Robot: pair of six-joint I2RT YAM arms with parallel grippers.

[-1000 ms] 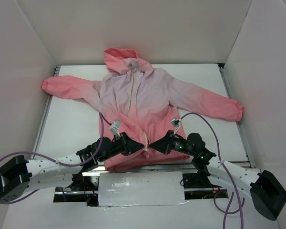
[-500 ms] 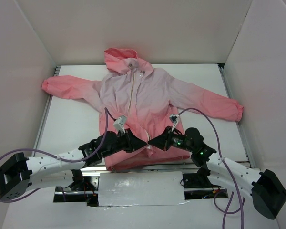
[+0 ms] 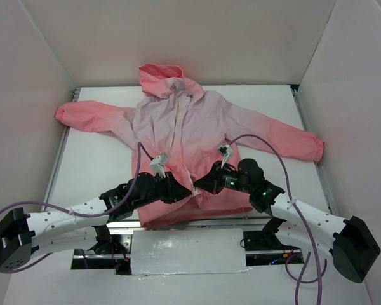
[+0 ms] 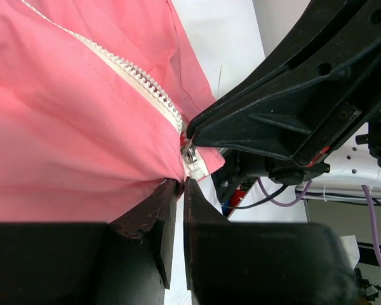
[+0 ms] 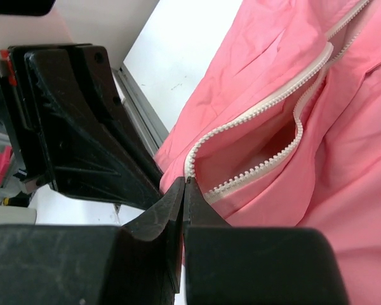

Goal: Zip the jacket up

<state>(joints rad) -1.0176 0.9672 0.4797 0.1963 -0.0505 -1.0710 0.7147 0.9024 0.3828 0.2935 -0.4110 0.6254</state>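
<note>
My right gripper should pull the zipper teeth straight while my left gripper takes the zipper's bottom end before I zip, because the teeth bow apart above the slider.
The jacket lies flat on the white table, hood at the far side, sleeves spread, coral-pink fading to pale lilac at the chest. Its cream zipper is open at the chest and parted near the hem. My left gripper is shut on the hem just below the zipper slider. My right gripper is shut on the bottom end of the other zipper tape. The two grippers meet tip to tip at the hem. The open zipper teeth curve away behind the right jaws.
White walls close in the table on three sides. The sleeves reach out to the left and to the right. A purple cable loops over the jacket's right side. A silver plate sits at the near edge between the arm bases.
Both grippers have moved closer together at the hem. The right arm has shifted left and a little farther in. The two zipper ends are now side by side.
</note>
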